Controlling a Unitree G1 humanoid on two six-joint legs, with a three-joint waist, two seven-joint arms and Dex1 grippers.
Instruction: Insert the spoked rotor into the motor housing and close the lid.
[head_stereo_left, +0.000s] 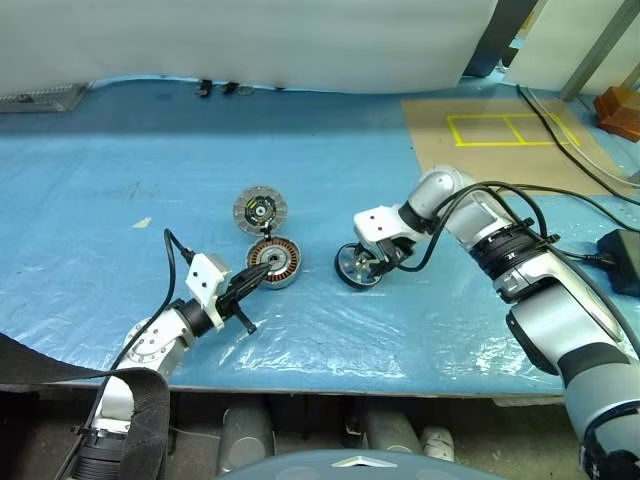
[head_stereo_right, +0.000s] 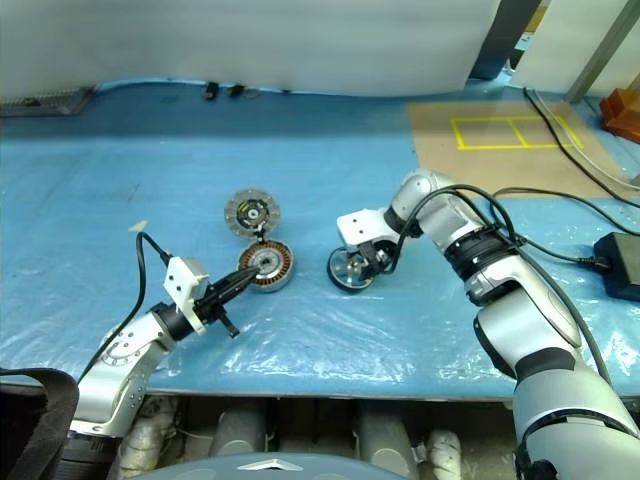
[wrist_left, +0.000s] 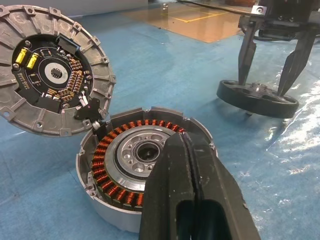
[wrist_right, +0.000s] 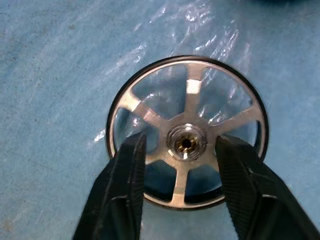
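Observation:
Blue sheet shows between the spokes, so I expect the spoked rotor to keep the copper windings in view when the robot carries it over the motor housing.
The motor housing stands on the blue sheet, its copper windings facing up. Just behind it, touching its rim, lies the lid with its yellow-black centre up. My left gripper is shut and empty, its tips over the housing's near rim. To the right of the housing, the spoked rotor rests on the sheet. My right gripper points down onto it, open, with one finger on each side of the hub, between the spokes, not touching the hub.
A crinkled blue plastic sheet covers the table. At the back right lies a brown board with a yellow tape rectangle. A black box and cables sit at the right edge. The table's front edge runs just below my arms.

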